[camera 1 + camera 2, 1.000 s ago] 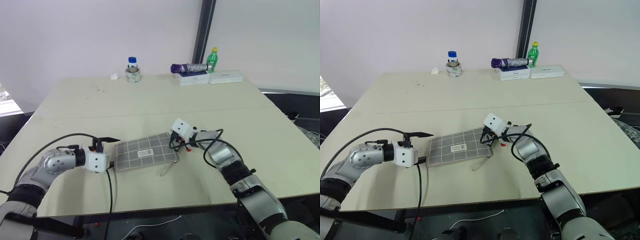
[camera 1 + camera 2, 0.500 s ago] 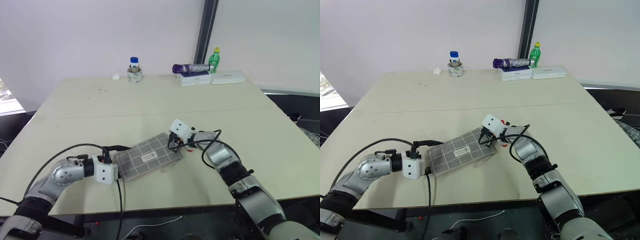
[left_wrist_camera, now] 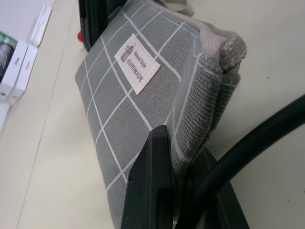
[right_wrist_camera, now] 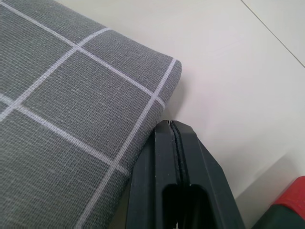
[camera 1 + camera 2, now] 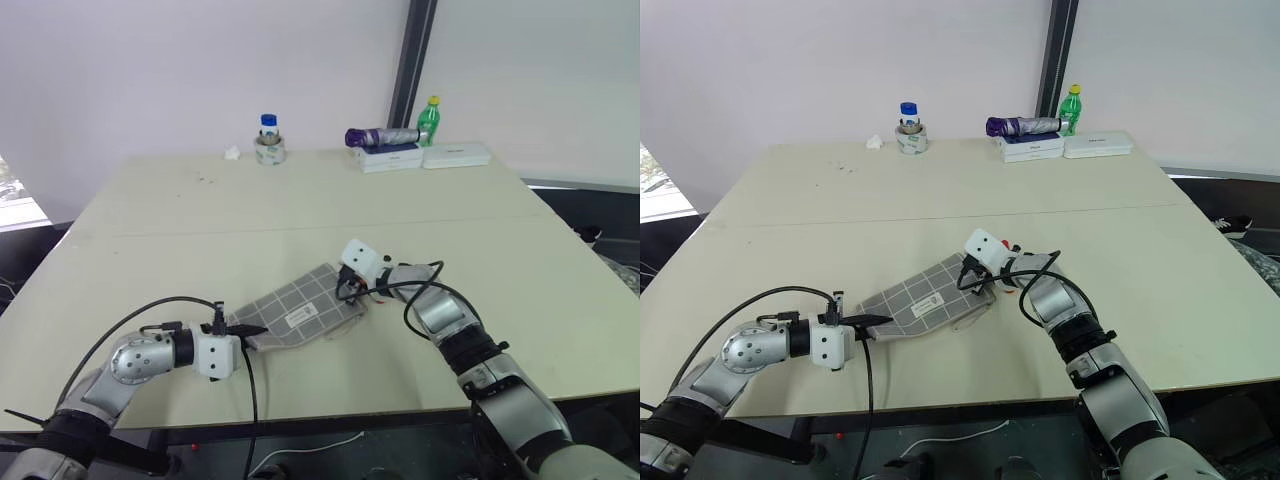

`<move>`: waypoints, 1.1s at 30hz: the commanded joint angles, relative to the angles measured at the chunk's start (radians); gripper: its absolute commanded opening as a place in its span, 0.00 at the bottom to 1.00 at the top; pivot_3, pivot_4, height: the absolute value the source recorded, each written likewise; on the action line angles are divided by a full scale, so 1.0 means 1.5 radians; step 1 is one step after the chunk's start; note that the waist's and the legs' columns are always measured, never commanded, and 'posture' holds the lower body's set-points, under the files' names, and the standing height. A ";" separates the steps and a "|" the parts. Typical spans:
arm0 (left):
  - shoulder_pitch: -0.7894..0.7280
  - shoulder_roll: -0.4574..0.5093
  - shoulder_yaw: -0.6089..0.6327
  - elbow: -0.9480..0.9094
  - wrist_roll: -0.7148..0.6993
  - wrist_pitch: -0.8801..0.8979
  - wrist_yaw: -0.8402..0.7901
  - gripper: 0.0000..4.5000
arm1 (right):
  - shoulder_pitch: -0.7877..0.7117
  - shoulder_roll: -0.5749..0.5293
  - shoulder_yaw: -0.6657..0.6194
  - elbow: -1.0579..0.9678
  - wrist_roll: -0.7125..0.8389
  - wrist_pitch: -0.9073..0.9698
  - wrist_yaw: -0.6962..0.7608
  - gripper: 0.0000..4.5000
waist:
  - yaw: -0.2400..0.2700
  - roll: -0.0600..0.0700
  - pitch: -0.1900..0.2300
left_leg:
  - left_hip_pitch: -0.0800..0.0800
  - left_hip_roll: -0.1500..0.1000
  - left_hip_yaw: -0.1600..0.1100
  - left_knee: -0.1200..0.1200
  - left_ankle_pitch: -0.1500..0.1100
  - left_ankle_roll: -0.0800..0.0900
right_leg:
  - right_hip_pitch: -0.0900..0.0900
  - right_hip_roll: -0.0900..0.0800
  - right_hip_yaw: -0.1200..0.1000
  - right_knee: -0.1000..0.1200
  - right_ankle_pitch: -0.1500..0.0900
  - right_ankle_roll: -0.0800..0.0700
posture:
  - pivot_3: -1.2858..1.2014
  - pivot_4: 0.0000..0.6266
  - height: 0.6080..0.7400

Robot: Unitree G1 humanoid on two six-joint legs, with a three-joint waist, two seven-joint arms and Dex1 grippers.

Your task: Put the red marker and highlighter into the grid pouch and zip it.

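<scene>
The grid pouch is lying flat and has its zipper edge [image 5: 316, 338] toward the robot, so next the left gripper lifts its held end [image 5: 264, 336] and turns the zipper upward before the red marker goes in.
The grid pouch [image 5: 300, 310] lies on the table in front of me, grey with white lines and a white label [image 3: 137, 62]. My left gripper [image 5: 250, 331] is shut on its near left end, which is lifted and bunched between the fingers [image 3: 151, 162]. My right gripper [image 5: 346, 290] is shut at the pouch's far right corner [image 4: 162, 71], tips against its edge. A bit of red [image 4: 288, 200] shows beside the right gripper; I cannot tell whether it is the red marker. The highlighter is out of view.
At the table's far edge stand a blue-capped jar on a tape roll [image 5: 267, 142], a green bottle [image 5: 427, 120], and a purple umbrella [image 5: 380, 135] on white boxes [image 5: 455, 154]. A black cable [image 5: 246, 385] loops from my left wrist over the front edge.
My left gripper moved in to the pouch's near end and shut on it. That end has lifted and crumpled, and the pouch has swung slightly. The right gripper has stayed put.
</scene>
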 commanded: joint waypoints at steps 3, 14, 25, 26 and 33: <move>0.022 -0.016 0.129 -0.124 -0.135 0.219 0.063 0.01 | -0.026 -0.034 -0.056 -0.085 0.019 -0.038 -0.002 0.00 | 0.000 0.000 0.000 | -0.001 0.000 0.000 0.000 0.000 0.000 | -0.001 0.000 0.000 0.000 0.000 0.000 | 0.52 0.24 1.00; 0.070 -0.122 0.213 -0.356 -0.224 0.506 0.196 0.00 | 0.007 -0.111 -0.160 -0.231 0.142 0.036 0.085 0.20 | 0.002 0.000 0.000 | -0.001 0.001 0.000 0.000 0.000 0.000 | 0.000 0.000 0.000 0.000 0.000 0.000 | 0.52 0.24 1.00; 0.096 -0.174 0.160 -0.430 -0.231 0.566 0.179 0.00 | 0.022 -0.111 -0.153 -0.293 0.161 0.063 0.078 0.77 | 0.003 0.000 0.000 | -0.001 0.001 0.000 0.000 0.000 0.000 | 0.000 0.000 0.000 0.000 0.000 0.000 | 0.52 0.24 1.00; 0.096 -0.175 0.159 -0.430 -0.232 0.566 0.175 0.00 | 0.019 -0.110 -0.153 -0.290 0.161 0.065 0.076 0.77 | 0.003 0.000 0.000 | -0.001 0.001 0.000 0.000 0.000 0.000 | 0.000 0.000 0.000 0.000 0.000 0.000 | 0.52 0.24 1.00; 0.099 -0.180 0.141 -0.438 -0.233 0.566 0.153 0.00 | 0.008 -0.088 -0.152 -0.264 0.174 0.082 0.064 0.77 | 0.003 0.000 0.000 | -0.001 0.001 0.000 0.000 0.000 0.000 | 0.000 0.000 0.000 -0.001 0.000 0.000 | 0.52 0.24 1.00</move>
